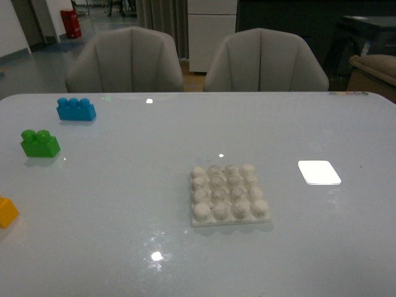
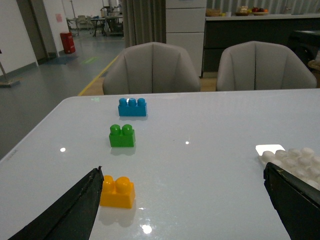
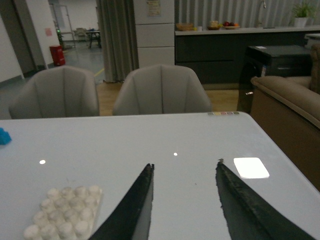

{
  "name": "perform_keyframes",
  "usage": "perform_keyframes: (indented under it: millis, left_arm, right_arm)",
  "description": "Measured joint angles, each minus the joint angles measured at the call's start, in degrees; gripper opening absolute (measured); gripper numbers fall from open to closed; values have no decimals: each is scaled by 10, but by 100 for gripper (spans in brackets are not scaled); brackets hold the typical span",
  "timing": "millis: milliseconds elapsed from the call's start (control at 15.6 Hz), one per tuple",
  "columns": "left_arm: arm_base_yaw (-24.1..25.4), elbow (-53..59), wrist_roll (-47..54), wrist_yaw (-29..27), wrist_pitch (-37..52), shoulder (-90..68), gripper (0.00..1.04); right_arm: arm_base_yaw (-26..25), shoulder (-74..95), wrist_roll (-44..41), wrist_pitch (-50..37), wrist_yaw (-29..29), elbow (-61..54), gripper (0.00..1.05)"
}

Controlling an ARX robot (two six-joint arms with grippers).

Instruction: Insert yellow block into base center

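The white studded base (image 1: pixel 228 195) lies loose with its near edge slanting (image 1: pixel 231 223), so the base will turn a little when I push the yellow block into the base's center.
The yellow block (image 1: pixel 7 212) lies on the white table at the front view's left edge, partly cut off. In the left wrist view the yellow block (image 2: pixel 117 192) sits just beside the left finger of my left gripper (image 2: pixel 182 172), which is open wide and empty. The white studded base (image 1: pixel 229 194) lies near the table's middle; its corner shows in the left wrist view (image 2: pixel 297 160) and it also shows in the right wrist view (image 3: pixel 65 212). My right gripper (image 3: pixel 185 164) is open and empty over bare table, to the right of the base. Neither arm shows in the front view.
A green two-stud brick (image 1: pixel 39 143) and a blue three-stud brick (image 1: pixel 75 109) lie at the table's far left. A bright rectangle of reflected light (image 1: pixel 318 172) lies right of the base. Two grey chairs (image 1: pixel 127 60) stand behind the table.
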State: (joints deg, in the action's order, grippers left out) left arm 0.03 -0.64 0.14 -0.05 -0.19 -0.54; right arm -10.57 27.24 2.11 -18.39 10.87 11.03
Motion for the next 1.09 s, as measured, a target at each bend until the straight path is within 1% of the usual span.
perform_keyframes:
  millis: [64, 193, 257, 321, 386, 450, 514, 643, 707, 900, 964, 1029, 1093]
  left_arm:
    - [0, 0, 0, 0, 0, 0, 98]
    - [0, 0, 0, 0, 0, 0, 98]
    - [0, 0, 0, 0, 0, 0, 98]
    - [0, 0, 0, 0, 0, 0, 98]
    - [0, 0, 0, 0, 0, 0, 98]
    - [0, 0, 0, 0, 0, 0, 98]
    - [0, 0, 0, 0, 0, 0, 98]
    - [0, 0, 0, 0, 0, 0, 98]
    - [0, 0, 0, 0, 0, 0, 98]
    - [0, 0, 0, 0, 0, 0, 98]
    - [0, 0, 0, 0, 0, 0, 98]
    - [0, 0, 0, 0, 0, 0, 98]
    - [0, 0, 0, 0, -1, 0, 98]
  right_arm:
    - [-2, -4, -7, -11, -6, -32, 32]
    - [25, -31, -13, 7, -25, -62, 8]
    - [37, -55, -17, 10, -37, -62, 2]
    - [57, -69, -17, 20, -73, -63, 2]
    - [102, -83, -17, 31, -100, -73, 2]
    - [109, -92, -19, 41, -101, -81, 2]
    - [104, -103, -19, 47, -110, -84, 2]
    - [106, -127, -19, 60, -109, -87, 2]
    - [106, -141, -19, 47, -109, -105, 2]
    - [106, -169, -20, 77, -109, -105, 2]
    - [106, -179, -20, 94, -109, -105, 2]
    - [106, -239, -20, 181, -108, -105, 2]
    - [106, -269, -20, 175, -108, -104, 2]
